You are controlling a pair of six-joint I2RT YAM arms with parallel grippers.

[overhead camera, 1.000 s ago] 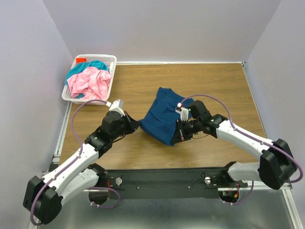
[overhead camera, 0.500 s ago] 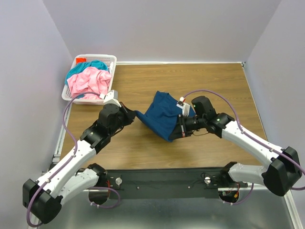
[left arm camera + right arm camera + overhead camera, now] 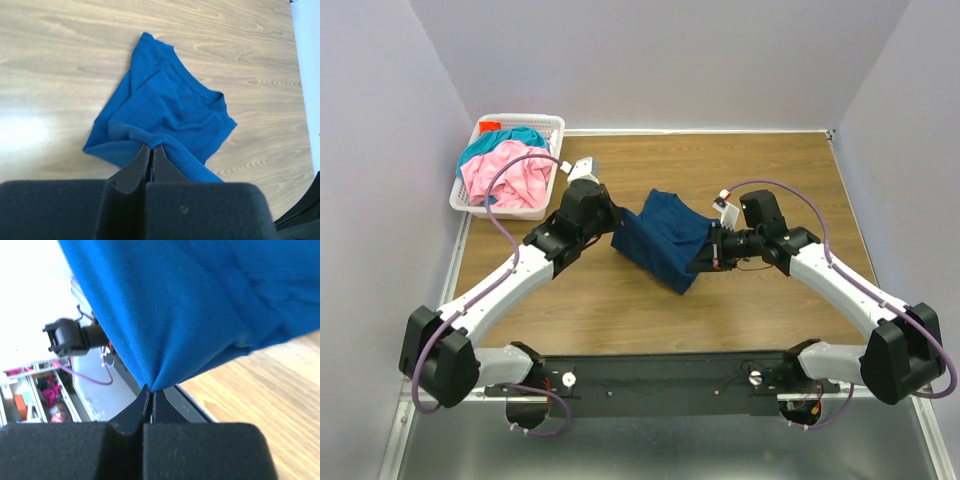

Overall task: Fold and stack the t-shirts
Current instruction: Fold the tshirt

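The dark blue t-shirt's held edge (image 3: 660,240) is stretched before its spread far part. My left gripper keeps going toward the t-shirt's far edge (image 3: 687,204) and lets go there.
The dark blue t-shirt (image 3: 663,238) lies partly on the middle of the table, its near edge lifted and being folded over by my two grippers; its print does not show. My left gripper (image 3: 613,231) is shut on its left edge; in the left wrist view it (image 3: 152,146) pinches a fold of the shirt (image 3: 165,105), the rest trailing onto the wood. My right gripper (image 3: 703,258) is shut on the shirt's right edge; in the right wrist view it (image 3: 151,388) holds the cloth (image 3: 200,300) lifted above the table. The pink t-shirt (image 3: 508,175) and the teal t-shirt (image 3: 510,138) lie crumpled in the basket.
The white lattice basket (image 3: 534,122) stands at the table's far left corner. The wooden table (image 3: 770,170) has a metal rail along its near edge (image 3: 670,375), where the arm bases sit. Lilac walls close in at the back and sides.
Both grippers have carried the blue shirt away from the near edge toward the back of the table. The left gripper moved up and toward the back; the shirt still lies partly on the table, its held edge stretched between them.
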